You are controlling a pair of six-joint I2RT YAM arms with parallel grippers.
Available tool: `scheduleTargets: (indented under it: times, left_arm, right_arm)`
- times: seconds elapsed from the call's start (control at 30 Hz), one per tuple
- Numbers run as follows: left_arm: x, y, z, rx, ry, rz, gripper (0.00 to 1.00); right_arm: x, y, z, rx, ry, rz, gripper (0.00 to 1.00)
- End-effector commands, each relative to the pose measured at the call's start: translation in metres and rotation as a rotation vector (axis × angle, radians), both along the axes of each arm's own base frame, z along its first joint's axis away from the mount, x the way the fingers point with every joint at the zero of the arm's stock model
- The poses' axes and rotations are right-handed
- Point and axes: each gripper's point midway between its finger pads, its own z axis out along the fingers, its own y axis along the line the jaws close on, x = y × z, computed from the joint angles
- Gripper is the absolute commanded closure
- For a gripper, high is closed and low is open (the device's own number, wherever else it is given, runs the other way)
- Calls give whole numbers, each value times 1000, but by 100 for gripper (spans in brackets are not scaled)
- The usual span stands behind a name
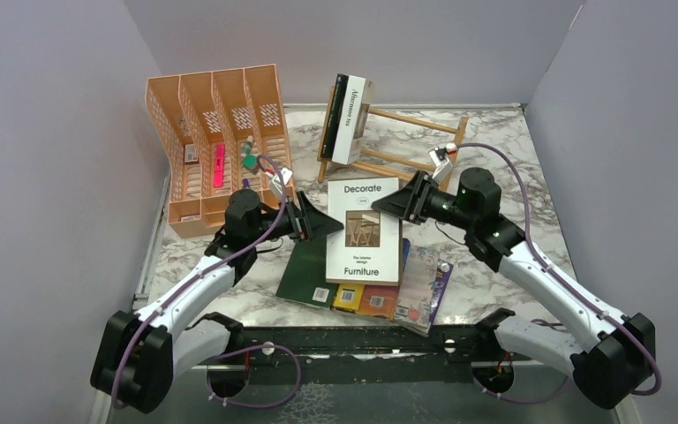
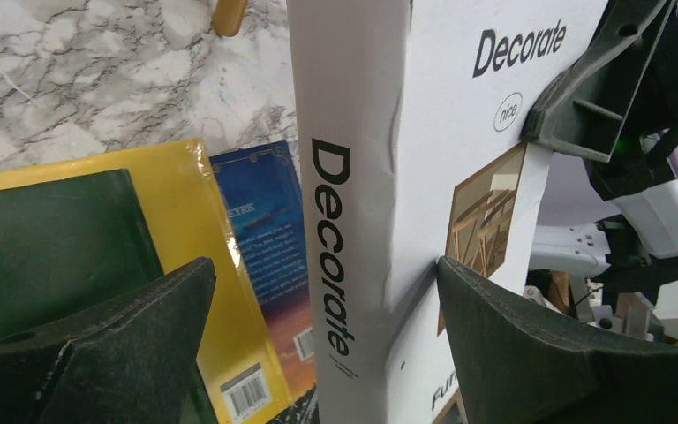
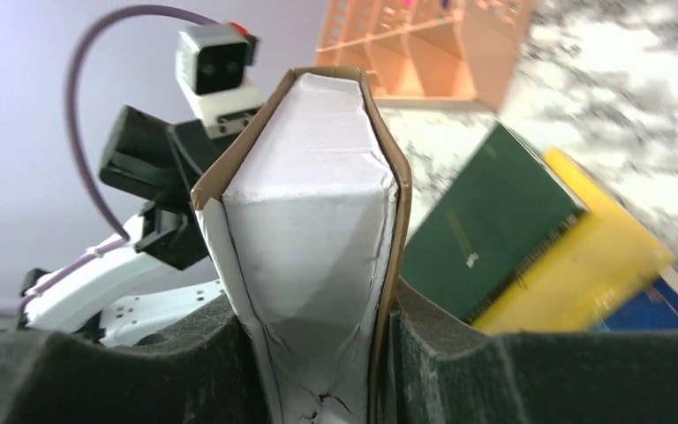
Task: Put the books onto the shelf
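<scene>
I see a broad, square-edged spine on the white "Decorate" book, so I expect the book to stay closed and stand upright when I carry it onto the shelf.
The white "Decorate" book is lifted above the pile, tilted. My right gripper is shut on its page edge, pinching the pages between both pads. My left gripper stands open around the spine; its right finger is at the cover, and its left finger is well apart from the spine. Under it lie the dark green book, a yellow one, a blue-orange one and a purple floral one. The wooden shelf holds a black book and a white book leaning at its left end.
An orange perforated file organiser stands at the back left with small items in its slots. Grey walls close in the marble table on the left, back and right. A black base rail runs along the near edge between the arms.
</scene>
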Motion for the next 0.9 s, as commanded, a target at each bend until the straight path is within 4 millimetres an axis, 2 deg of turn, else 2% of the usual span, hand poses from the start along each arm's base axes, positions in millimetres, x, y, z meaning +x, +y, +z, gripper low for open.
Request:
scheduleTargets:
  times: [0.0, 0.13, 0.33, 0.53, 0.73, 0.87]
  left_arm:
    - [-6, 4, 32, -67, -51, 18, 6]
    - [-12, 10, 60, -130, -106, 56, 10]
    - [-26, 15, 95, -237, -163, 55, 16]
    - [-32, 15, 101, -281, -167, 35, 25]
    - [-34, 13, 105, -308, -148, 17, 29]
    - [-39, 15, 112, -330, -158, 10, 39]
  right_arm:
    - [-6, 18, 67, 128, -184, 167, 72]
    - [-5, 28, 88, 211, -190, 230, 73]
    - [-3, 41, 95, 307, -127, 310, 78]
    - [2, 44, 101, 346, -122, 314, 78]
    - [3, 47, 108, 375, -139, 333, 78]
    - [4, 48, 108, 381, -143, 343, 78]
